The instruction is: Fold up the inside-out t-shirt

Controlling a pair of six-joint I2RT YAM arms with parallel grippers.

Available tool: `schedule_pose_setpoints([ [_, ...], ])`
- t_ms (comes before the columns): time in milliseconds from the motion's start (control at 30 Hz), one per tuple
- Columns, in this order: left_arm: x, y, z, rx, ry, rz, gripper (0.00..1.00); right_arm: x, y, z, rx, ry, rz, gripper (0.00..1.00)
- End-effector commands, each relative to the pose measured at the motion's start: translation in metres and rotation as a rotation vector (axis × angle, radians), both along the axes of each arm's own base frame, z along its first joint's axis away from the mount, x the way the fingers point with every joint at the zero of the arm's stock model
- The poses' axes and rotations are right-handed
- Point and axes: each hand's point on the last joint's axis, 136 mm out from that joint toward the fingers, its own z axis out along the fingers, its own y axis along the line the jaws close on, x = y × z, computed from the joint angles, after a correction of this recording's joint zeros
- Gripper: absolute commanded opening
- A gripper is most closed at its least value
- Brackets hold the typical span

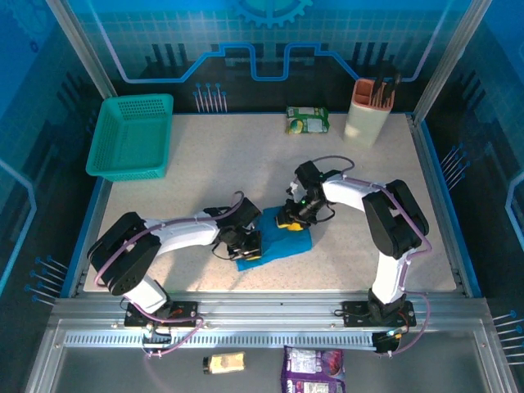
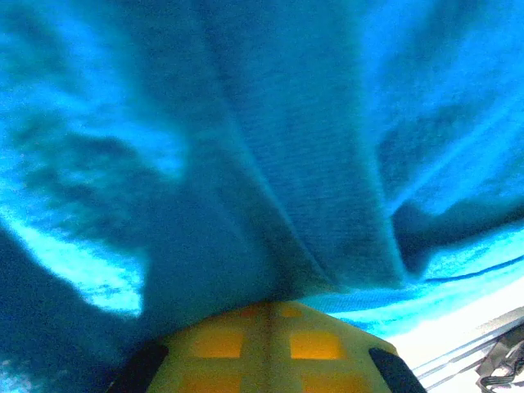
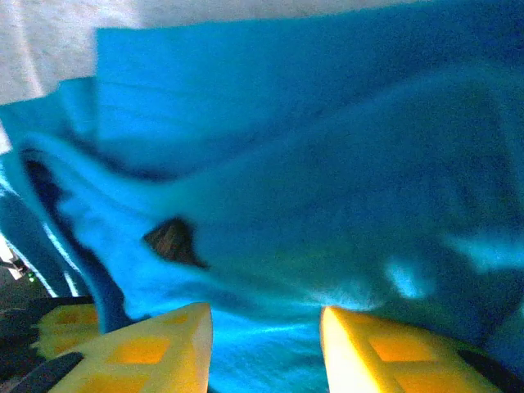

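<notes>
The t-shirt lies rumpled and slanted (image 1: 288, 245) by my right gripper, so my left gripper should take its far corner (image 1: 265, 214) and help pull the cloth straight before folding further.
The inside-out t-shirt (image 1: 282, 243) lies as a small, bunched blue bundle on the table between the two arms. At the bundle's left end my left gripper (image 1: 248, 246) is down on it. In the left wrist view its yellow fingers (image 2: 221, 344) are pressed together, and a fold of the blue cloth (image 2: 286, 164) comes out of their tips. At the bundle's far right edge my right gripper (image 1: 288, 219) rests on the shirt. Its two yellow fingertips (image 3: 155, 344) stand apart, with rumpled cloth (image 3: 311, 188) lying in the gap and beyond it.
A teal mesh basket (image 1: 131, 135) stands at the back left. A green snack packet (image 1: 307, 120) and a beige utensil holder (image 1: 368, 110) are at the back. Two packets (image 1: 313, 372) lie on the metal shelf in front of the arm bases.
</notes>
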Motion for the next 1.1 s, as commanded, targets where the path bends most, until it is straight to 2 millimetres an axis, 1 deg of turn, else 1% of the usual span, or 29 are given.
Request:
schedule_pose_setpoints([
  [0,-0.002,0.049,-0.030,0.203,0.008,0.039,0.04,-0.001,-0.024,-0.011,-0.087,-0.016,-0.072,0.41],
  [33,0.007,0.052,-0.030,0.203,-0.009,0.045,0.05,-0.002,-0.030,-0.011,-0.098,-0.019,-0.090,0.41],
  [133,0.039,0.045,-0.028,0.171,-0.071,0.026,0.05,-0.006,-0.047,-0.009,-0.118,-0.036,-0.144,0.41],
  [167,0.050,0.039,-0.027,0.155,-0.085,0.008,0.04,-0.006,-0.053,-0.006,-0.121,-0.049,-0.162,0.41],
  [233,0.066,0.027,-0.023,0.130,-0.109,-0.034,0.04,-0.003,-0.064,-0.001,-0.118,-0.065,-0.191,0.41],
  [300,0.075,0.012,-0.014,0.081,-0.134,-0.068,0.04,0.002,-0.072,0.010,-0.098,-0.088,-0.212,0.41],
  [333,0.078,0.006,-0.007,0.050,-0.151,-0.073,0.04,0.005,-0.075,0.018,-0.081,-0.112,-0.221,0.42],
  [400,0.083,-0.006,0.016,-0.061,-0.171,-0.056,0.04,0.013,-0.083,0.034,-0.053,-0.161,-0.241,0.42],
  [433,0.088,-0.013,0.032,-0.138,-0.194,-0.040,0.06,0.016,-0.088,0.042,-0.043,-0.187,-0.249,0.42],
  [467,0.094,-0.015,0.048,-0.176,-0.227,-0.027,0.07,0.018,-0.093,0.049,-0.040,-0.206,-0.254,0.42],
  [533,0.103,-0.010,0.070,-0.171,-0.281,-0.030,0.08,0.021,-0.104,0.056,-0.042,-0.233,-0.266,0.42],
  [567,0.111,-0.005,0.078,-0.150,-0.304,-0.032,0.10,0.021,-0.111,0.057,-0.046,-0.240,-0.275,0.42],
  [633,0.126,0.005,0.086,-0.097,-0.337,-0.050,0.12,0.020,-0.120,0.056,-0.040,-0.237,-0.286,0.43],
  [700,0.138,0.012,0.087,-0.078,-0.341,-0.076,0.16,0.018,-0.124,0.052,-0.023,-0.223,-0.290,0.42],
  [767,0.150,0.016,0.087,-0.060,-0.338,-0.114,0.21,0.017,-0.124,0.050,-0.012,-0.225,-0.275,0.42],
  [800,0.154,0.018,0.086,-0.046,-0.337,-0.135,0.23,0.012,-0.124,0.044,-0.012,-0.212,-0.269,0.43],
  [933,0.172,0.024,0.073,0.014,-0.312,-0.204,0.27,0.006,-0.122,0.031,0.011,-0.199,-0.262,0.49],
  [1067,0.185,0.032,0.056,0.045,-0.258,-0.222,0.32,0.001,-0.122,0.016,0.002,-0.173,-0.265,0.50],
])
